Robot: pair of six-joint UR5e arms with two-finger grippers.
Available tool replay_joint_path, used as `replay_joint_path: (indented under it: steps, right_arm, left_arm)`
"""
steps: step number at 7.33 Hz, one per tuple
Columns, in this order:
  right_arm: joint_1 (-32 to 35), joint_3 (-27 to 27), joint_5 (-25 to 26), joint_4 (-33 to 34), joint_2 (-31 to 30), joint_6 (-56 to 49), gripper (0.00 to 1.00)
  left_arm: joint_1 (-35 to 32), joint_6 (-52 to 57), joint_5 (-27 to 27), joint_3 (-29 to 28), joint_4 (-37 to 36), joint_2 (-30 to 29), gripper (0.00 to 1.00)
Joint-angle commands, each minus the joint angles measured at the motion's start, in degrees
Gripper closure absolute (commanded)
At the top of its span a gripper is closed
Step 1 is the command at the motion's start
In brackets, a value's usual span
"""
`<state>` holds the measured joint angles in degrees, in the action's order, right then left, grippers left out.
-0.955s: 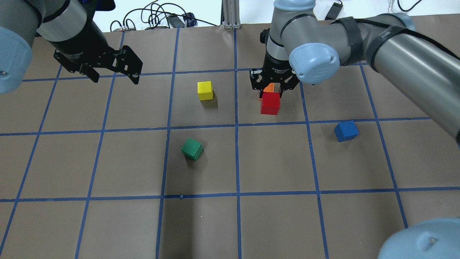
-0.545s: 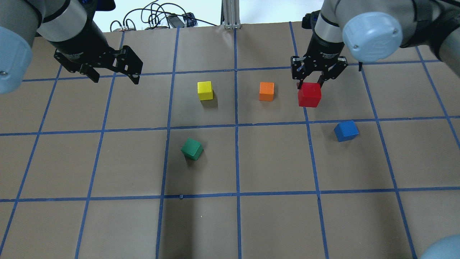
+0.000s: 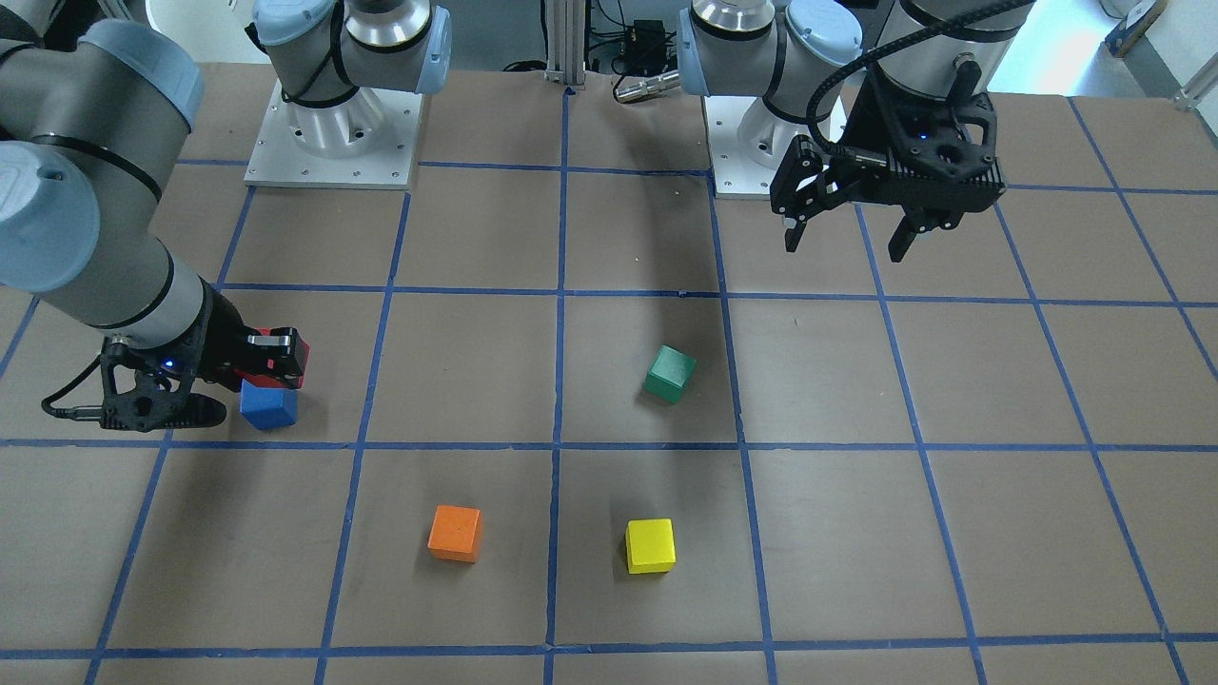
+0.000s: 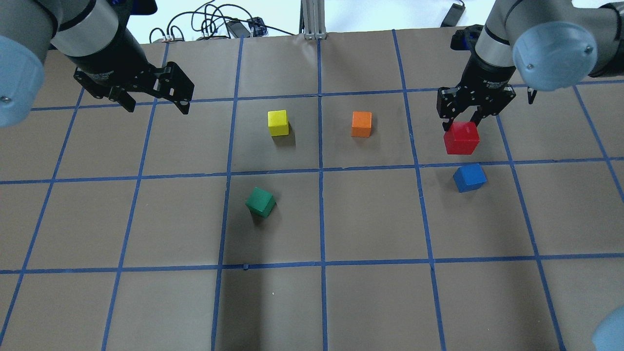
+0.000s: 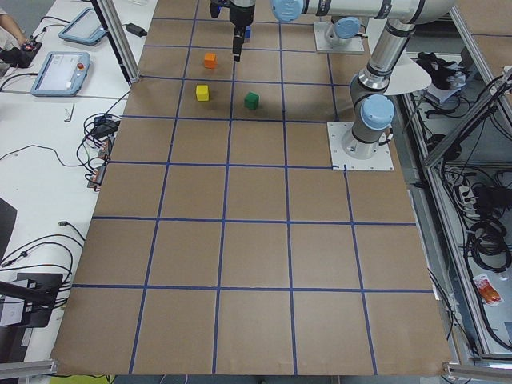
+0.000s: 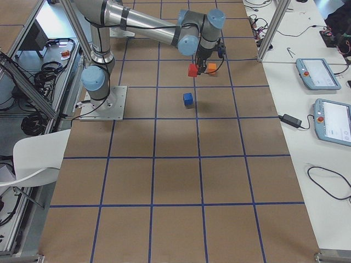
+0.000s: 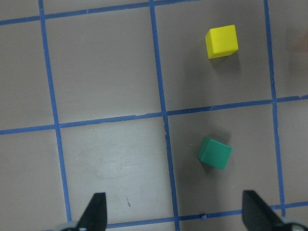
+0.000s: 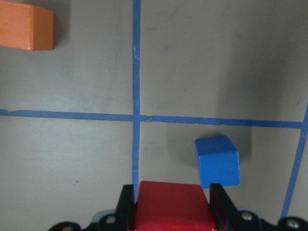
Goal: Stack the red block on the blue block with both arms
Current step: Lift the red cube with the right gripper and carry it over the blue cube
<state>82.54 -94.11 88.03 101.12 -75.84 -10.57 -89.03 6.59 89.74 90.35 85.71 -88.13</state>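
Observation:
Next, my right gripper turns the red block straight and moves it over the blue block before lowering it, because the red block hangs crooked and beside the blue block.
My right gripper [image 4: 460,130] is shut on the red block [image 4: 461,138] and holds it above the table, just behind and slightly left of the blue block [image 4: 469,177]. In the right wrist view the red block [image 8: 172,204] sits between the fingers, with the blue block [image 8: 217,161] on the table just ahead and to the right. In the front-facing view the red block [image 3: 287,369] hangs right over the blue block [image 3: 268,404]. My left gripper [image 4: 157,108] is open and empty, raised at the far left.
An orange block [image 4: 361,124] and a yellow block [image 4: 278,122] sit in the far row. A green block [image 4: 260,202] lies turned near the middle and shows in the left wrist view [image 7: 214,152]. Blue tape lines grid the brown table [image 4: 370,302].
My right gripper has carried the red block to the right, from beside the orange block to just behind the blue block. The left arm has not moved.

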Motion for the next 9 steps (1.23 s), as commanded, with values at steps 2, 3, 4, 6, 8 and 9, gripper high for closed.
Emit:
replay_joint_path:
  steps: [2, 3, 4, 6, 8, 9]
  right_arm:
    - [-8.7, -7.7, 0.3, 6.5, 0.1, -14.2, 1.00]
    - [-10.2, -9.1, 0.2, 6.5, -0.1, -15.5, 1.00]
    - [-10.1, -10.2, 0.1, 7.7, -0.8, -15.4, 1.00]
    - [-9.3, -12.8, -0.1, 9.6, -2.1, -15.8, 1.00]
    - [-5.6, -15.7, 0.2, 18.8, -2.0, -16.1, 1.00]
    - [-5.2, -17.8, 0.3, 24.6, -1.9, -16.2, 1.00]
  left_arm:
    - [0.0, 0.0, 0.0, 0.0, 0.0, 0.1, 0.00]
    - [0.0, 0.0, 0.0, 0.0, 0.0, 0.1, 0.00]
    - [0.0, 0.0, 0.0, 0.0, 0.0, 0.1, 0.00]
    - [0.0, 0.0, 0.0, 0.1, 0.0, 0.1, 0.00]
    - [0.0, 0.0, 0.0, 0.1, 0.1, 0.1, 0.00]
    - [0.0, 0.0, 0.0, 0.1, 0.1, 0.1, 0.00]
